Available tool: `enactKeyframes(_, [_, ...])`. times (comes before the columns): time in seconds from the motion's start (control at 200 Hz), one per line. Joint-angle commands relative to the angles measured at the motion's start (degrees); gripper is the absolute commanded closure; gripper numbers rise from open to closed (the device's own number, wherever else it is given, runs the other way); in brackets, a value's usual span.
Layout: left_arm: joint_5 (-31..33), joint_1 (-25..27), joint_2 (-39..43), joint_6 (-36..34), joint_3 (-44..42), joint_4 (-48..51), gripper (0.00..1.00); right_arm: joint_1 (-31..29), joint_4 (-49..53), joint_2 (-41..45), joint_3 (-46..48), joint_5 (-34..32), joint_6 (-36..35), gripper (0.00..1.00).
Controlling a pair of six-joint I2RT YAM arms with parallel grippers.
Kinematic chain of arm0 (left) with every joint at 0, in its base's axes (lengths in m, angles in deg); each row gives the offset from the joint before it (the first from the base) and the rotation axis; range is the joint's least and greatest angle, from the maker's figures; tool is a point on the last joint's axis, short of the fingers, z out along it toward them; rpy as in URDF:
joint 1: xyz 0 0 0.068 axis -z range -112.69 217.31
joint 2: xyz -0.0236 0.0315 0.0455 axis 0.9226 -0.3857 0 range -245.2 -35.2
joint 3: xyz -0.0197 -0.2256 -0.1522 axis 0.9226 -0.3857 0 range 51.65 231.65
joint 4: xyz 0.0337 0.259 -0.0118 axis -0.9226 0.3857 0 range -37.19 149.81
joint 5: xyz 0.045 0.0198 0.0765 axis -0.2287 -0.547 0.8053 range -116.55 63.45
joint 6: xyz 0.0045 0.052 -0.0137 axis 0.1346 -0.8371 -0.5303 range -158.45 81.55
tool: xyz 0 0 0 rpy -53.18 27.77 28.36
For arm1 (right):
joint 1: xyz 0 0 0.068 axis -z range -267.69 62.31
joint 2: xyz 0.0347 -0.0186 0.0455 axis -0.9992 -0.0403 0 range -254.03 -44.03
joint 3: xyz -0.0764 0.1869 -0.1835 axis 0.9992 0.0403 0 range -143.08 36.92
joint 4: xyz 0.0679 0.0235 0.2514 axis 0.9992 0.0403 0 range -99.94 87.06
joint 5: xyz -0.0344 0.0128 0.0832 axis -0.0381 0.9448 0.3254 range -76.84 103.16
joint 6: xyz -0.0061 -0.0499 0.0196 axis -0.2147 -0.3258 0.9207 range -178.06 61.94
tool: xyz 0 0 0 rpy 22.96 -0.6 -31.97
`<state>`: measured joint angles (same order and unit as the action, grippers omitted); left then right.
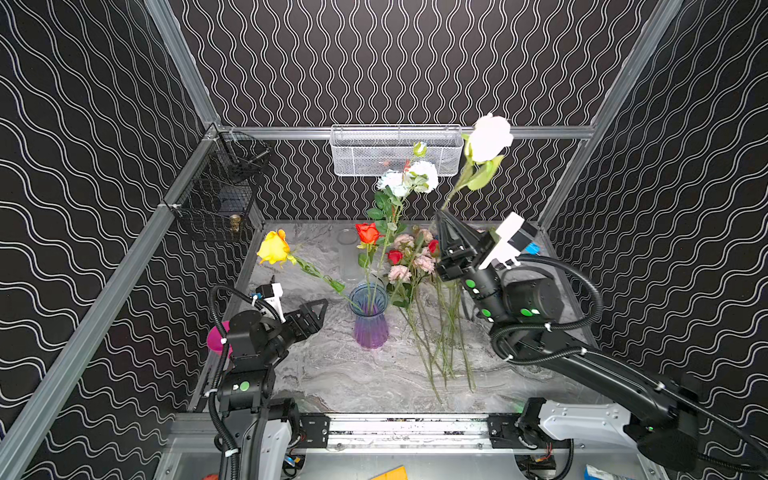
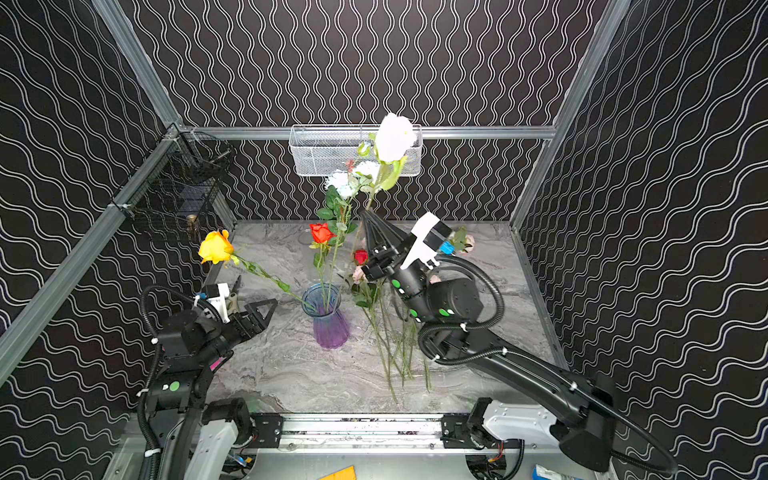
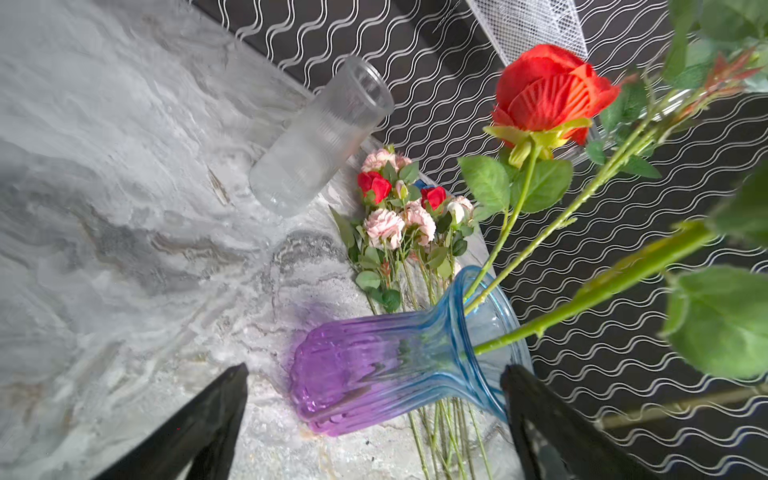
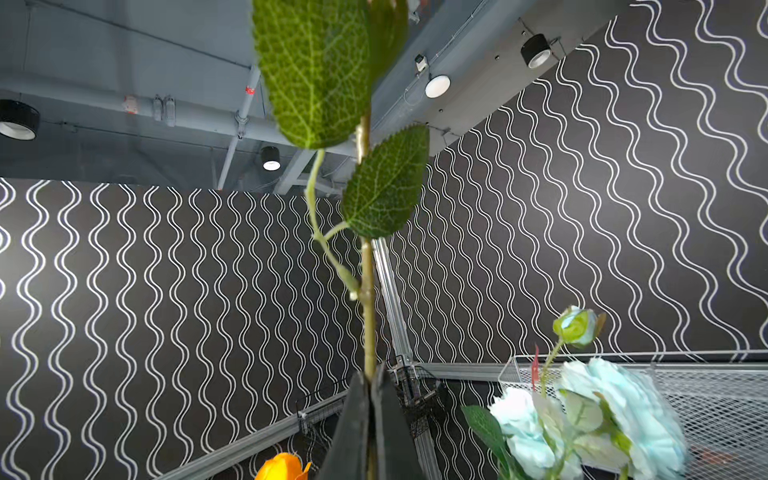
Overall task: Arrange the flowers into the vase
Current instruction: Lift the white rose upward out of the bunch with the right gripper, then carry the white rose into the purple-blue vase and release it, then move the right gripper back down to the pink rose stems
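The white rose (image 1: 488,138) has its bloom pointing up, and the vase's opening (image 1: 368,297) has space. My right gripper should keep moving the rose over and let go with its stem inside.
A blue-to-purple glass vase (image 1: 369,316) (image 2: 328,322) (image 3: 395,361) stands mid-table. It holds a yellow rose (image 1: 274,247) leaning left, an orange-red rose (image 1: 368,232) (image 3: 548,89) and a tall pale blue-white spray (image 1: 409,178) (image 4: 582,411). More flowers (image 1: 415,262) (image 3: 399,220) lie in a pile to its right. My right gripper (image 1: 441,216) (image 4: 370,378) points up above that pile, shut on the stem of a white rose (image 1: 490,137) (image 2: 392,135). My left gripper (image 1: 318,309) (image 3: 374,368) is open just left of the vase and holds nothing.
A clear ribbed glass vase (image 1: 348,257) (image 3: 320,137) stands behind the coloured one. A white mesh basket (image 1: 395,149) hangs on the back wall and a black wire basket (image 1: 224,187) on the left rail. A pink object (image 1: 216,338) sits behind the left arm.
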<state>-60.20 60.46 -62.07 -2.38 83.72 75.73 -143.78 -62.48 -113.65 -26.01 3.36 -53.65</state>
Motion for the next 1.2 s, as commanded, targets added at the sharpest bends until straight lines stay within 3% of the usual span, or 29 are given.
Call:
enactKeyframes(0.0, [-4.2,-0.1,-1.0,0.7,-0.1,-4.0,0.01,0.2,-6.3,-4.4,-4.1,-0.5,-2.6,1.0])
enactKeyframes(0.195, [-6.1,-0.1,-1.5,1.8,-0.7,-5.5,0.01,1.0,0.7,-12.6,-10.1,2.8,-3.2,1.0])
enactKeyframes(0.405, [-5.5,-0.2,-1.4,1.9,-0.7,-4.8,0.01,1.7,3.7,-15.2,-4.1,1.6,0.4,1.0])
enactKeyframes(0.586, [-6.4,-0.2,-2.3,2.2,-0.8,-5.0,0.01,1.8,11.9,-16.5,-2.8,3.9,2.3,0.86])
enactKeyframes(0.751, [-6.5,-0.5,-2.9,2.9,-1.3,-5.6,0.01,1.7,17.0,-17.8,-5.0,5.1,1.9,0.66])
enactKeyframes(0.886, [-7.0,-0.5,-3.3,2.9,-1.4,-5.8,0.01,1.7,18.0,-16.7,-4.4,4.5,2.3,0.59])
enactKeyframes(1.196, [-7.4,-0.6,-4.8,3.4,-1.5,-5.7,0.02,1.4,25.6,-4.9,1.5,5.2,6.8,0.57])
